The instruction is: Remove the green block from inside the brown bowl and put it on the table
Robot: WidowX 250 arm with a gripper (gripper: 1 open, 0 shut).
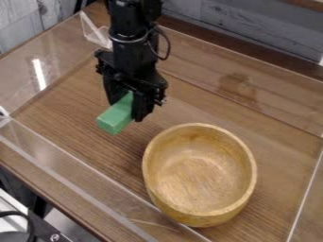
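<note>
I keep lowering my gripper, as the green block (115, 114) hangs clear of the brown bowl over open tabletop (116, 135), until the block rests there, then let go.
My black gripper (125, 107) hangs over the table (240, 95), left of the brown bowl (199, 174), and is shut on the green block (115, 117). The block juts out down-left from between the fingers and sits at or just above the tabletop; I cannot tell whether it touches. The round light-brown bowl stands empty at the lower right, clear of the gripper by a short gap.
Clear acrylic walls (76, 203) run along the table's edges, close on the near-left side. A grey panelled wall (252, 24) stands behind the table. Black cables (91, 28) hang off the arm at the top.
</note>
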